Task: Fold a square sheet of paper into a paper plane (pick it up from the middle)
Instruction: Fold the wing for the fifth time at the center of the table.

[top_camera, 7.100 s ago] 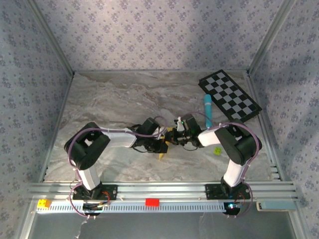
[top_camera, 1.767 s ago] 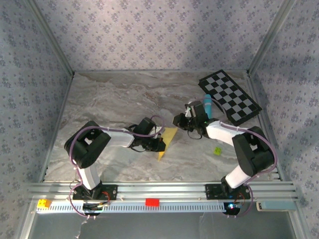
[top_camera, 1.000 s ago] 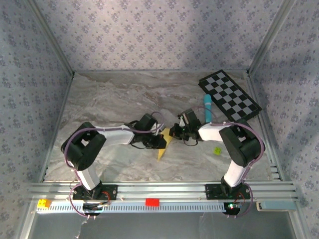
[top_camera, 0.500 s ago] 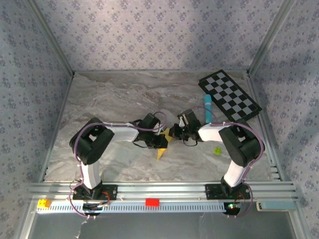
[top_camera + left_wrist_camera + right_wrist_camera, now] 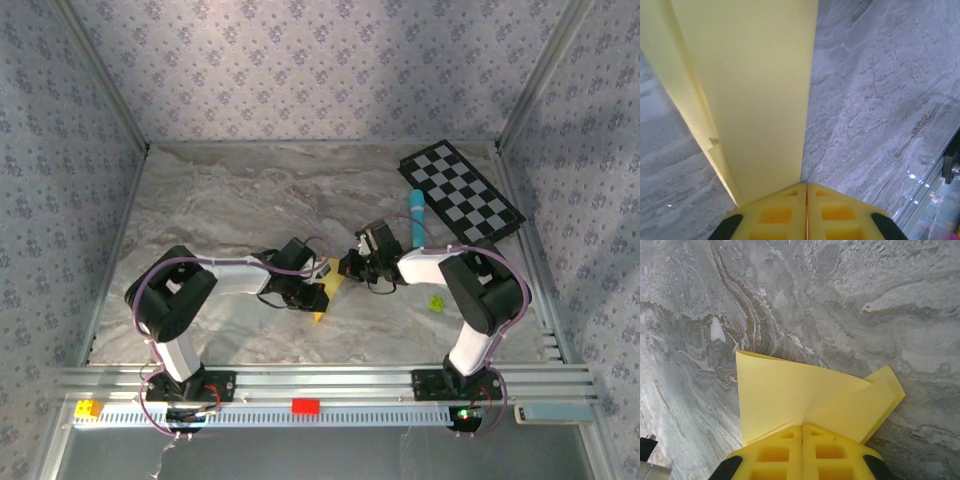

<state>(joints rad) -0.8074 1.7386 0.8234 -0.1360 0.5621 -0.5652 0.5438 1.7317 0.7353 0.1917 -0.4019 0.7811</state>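
Next, I move my left gripper outward along the paper's fold, open it and pinch the paper's middle (image 5: 331, 284) before lifting, because the gripper is close to the paper's point (image 5: 318, 318).
The square sheet of paper (image 5: 327, 287) is a creased yellow wedge near the table's middle, its point toward the near edge. My left gripper (image 5: 311, 295) sits on its left side and my right gripper (image 5: 346, 268) on its far right end. In the left wrist view a long folded yellow panel (image 5: 750, 90) runs away from the left gripper (image 5: 806, 186), whose jaws are shut with the paper passing under the left finger, beside their seam. In the right wrist view the paper (image 5: 790, 390) fans out in two layers from the right gripper (image 5: 802, 426), which is shut on it just above the marble.
A black-and-white checkered board (image 5: 460, 195) lies at the back right. A light-blue marker (image 5: 415, 218) lies just beyond the right gripper. A tiny yellow-green cube (image 5: 437, 302) sits inside the right arm's bend. Aluminium rails (image 5: 320, 385) line the near edge; patterned walls enclose the table.
The left gripper has slid slightly toward the near edge along the paper, and more yellow shows between the grippers. The right gripper has stayed on the paper's far end.
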